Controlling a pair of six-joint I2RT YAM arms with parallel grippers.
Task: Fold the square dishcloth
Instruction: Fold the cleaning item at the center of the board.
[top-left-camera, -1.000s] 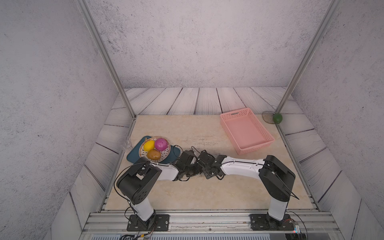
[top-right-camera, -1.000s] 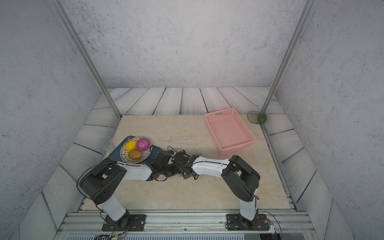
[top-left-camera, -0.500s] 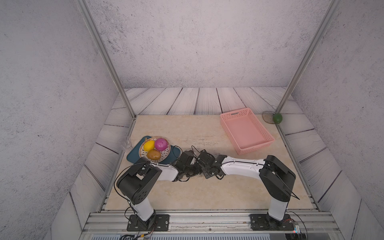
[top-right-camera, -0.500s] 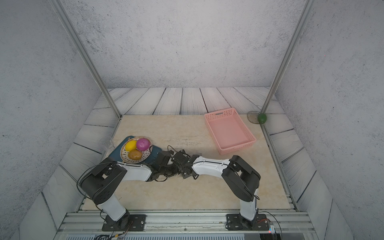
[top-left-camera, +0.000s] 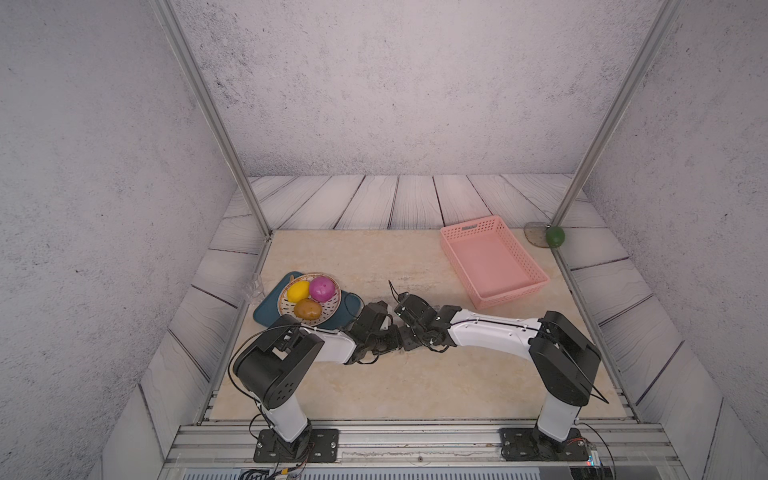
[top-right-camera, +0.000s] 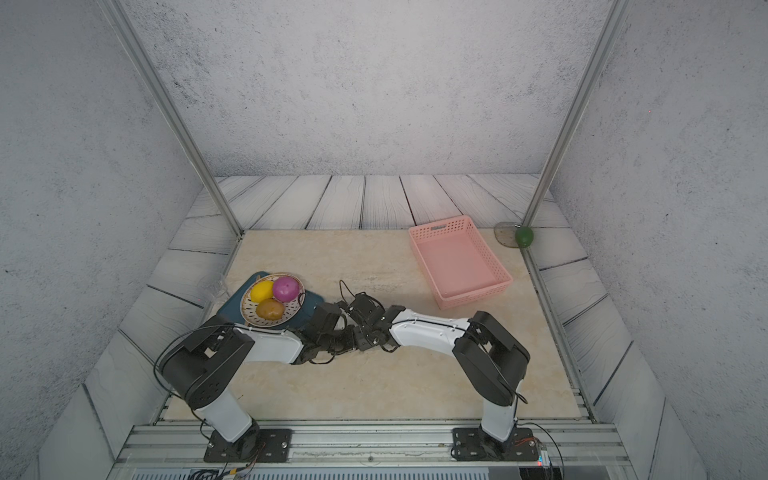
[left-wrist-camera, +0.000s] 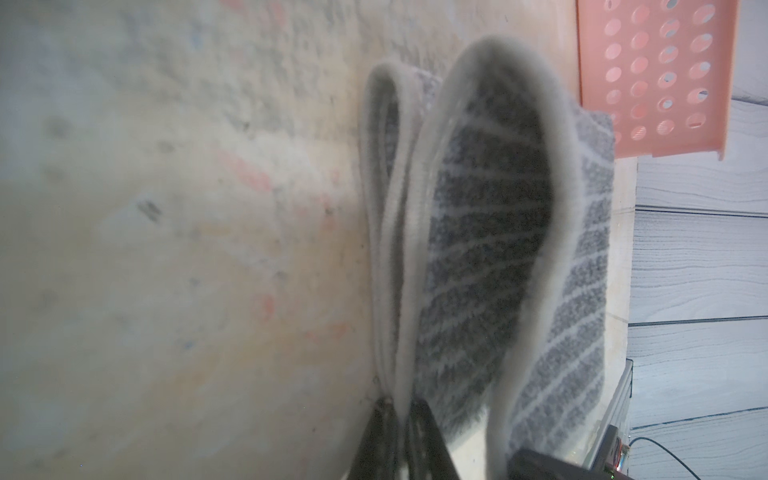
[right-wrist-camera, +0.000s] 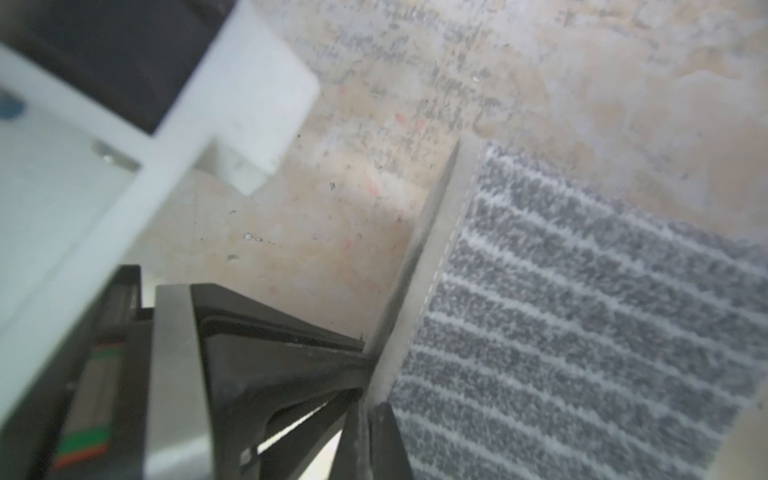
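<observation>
I should let go of the dishcloth's hem with my right gripper and use it to press the folded side (right-wrist-camera: 712, 400) flat, because the dishcloth bulges in an open loop (left-wrist-camera: 496, 192) while both grippers meet at its hem.
The square dishcloth (left-wrist-camera: 490, 232), grey with thin whitish stripes and a pale hem, stands up in curved loops in the left wrist view. My left gripper (left-wrist-camera: 400, 409) is shut on its bunched pale hem. In the right wrist view the dishcloth (right-wrist-camera: 582, 316) is folded, its upper layer raised off the beige table, and my right gripper (right-wrist-camera: 370, 401) is shut on its hem. In both top views the left gripper (top-left-camera: 386, 338) (top-right-camera: 338, 340) and the right gripper (top-left-camera: 415, 336) (top-right-camera: 365, 336) meet low at the table's middle. The arms hide the cloth there.
A pink perforated basket (top-left-camera: 494, 262) (left-wrist-camera: 656, 79) stands at the back right. A plate of fruit (top-left-camera: 309, 297) sits on a dark teal mat (top-left-camera: 266, 309) at the left, close to the left arm. A green round object (top-left-camera: 555, 237) lies beyond the right post.
</observation>
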